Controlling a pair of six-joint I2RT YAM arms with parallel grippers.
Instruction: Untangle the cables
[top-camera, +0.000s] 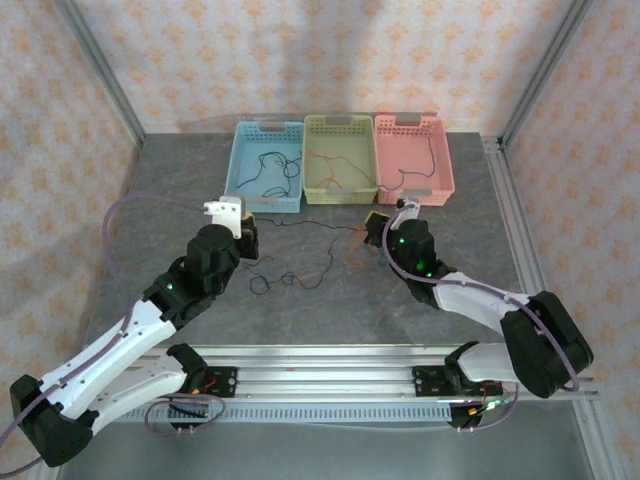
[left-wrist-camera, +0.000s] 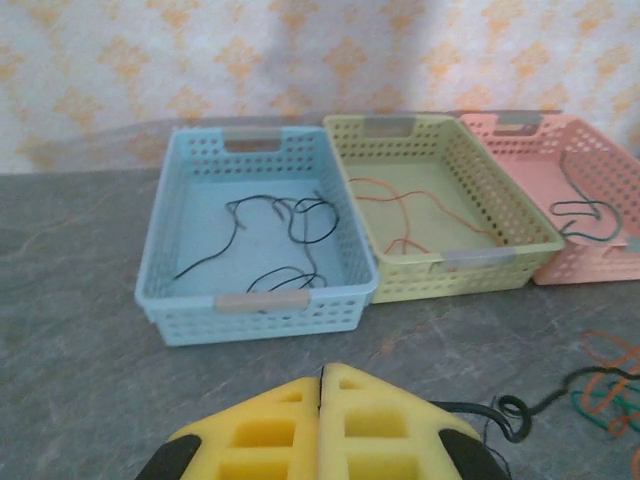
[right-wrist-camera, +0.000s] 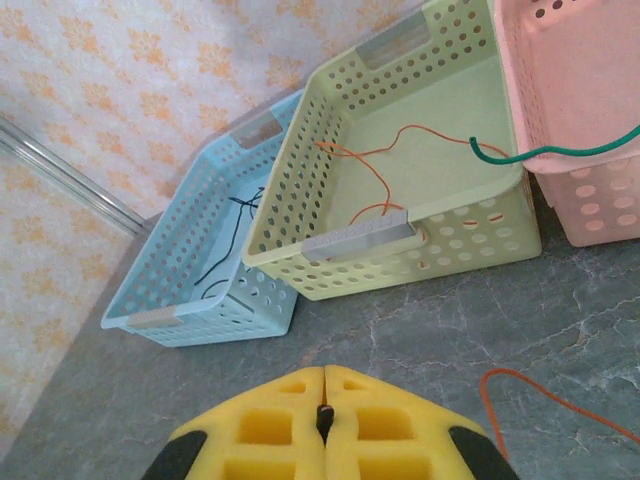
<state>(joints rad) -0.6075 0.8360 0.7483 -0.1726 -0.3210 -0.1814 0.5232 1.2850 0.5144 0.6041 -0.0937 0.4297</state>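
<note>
Next, my left gripper pulls its black cable back toward the blue basket (top-camera: 266, 166) until it comes clear, because the cable still runs into the orange and green tangle (top-camera: 356, 243).
Thin cables lie loose on the table between my grippers: a black one (top-camera: 285, 280) in loops and an orange tangle (top-camera: 355, 245). My left gripper (top-camera: 247, 238) (left-wrist-camera: 322, 372) is shut, with a thin dark line in the seam of its yellow pads. A black cable (left-wrist-camera: 515, 410) comes out to its right toward an orange and green tangle (left-wrist-camera: 605, 395). My right gripper (top-camera: 378, 222) (right-wrist-camera: 325, 372) is shut on a small dark cable end with a reddish tip (right-wrist-camera: 322, 412). An orange cable (right-wrist-camera: 520, 385) curves on the table to its right.
Three baskets stand in a row at the back: blue (top-camera: 240, 170) holding black wire (left-wrist-camera: 290, 215), yellow-green (top-camera: 310, 165) holding orange wire (left-wrist-camera: 400, 205), and pink (top-camera: 445, 165) with a green wire (right-wrist-camera: 560, 152) over its rim. Aluminium posts frame the table.
</note>
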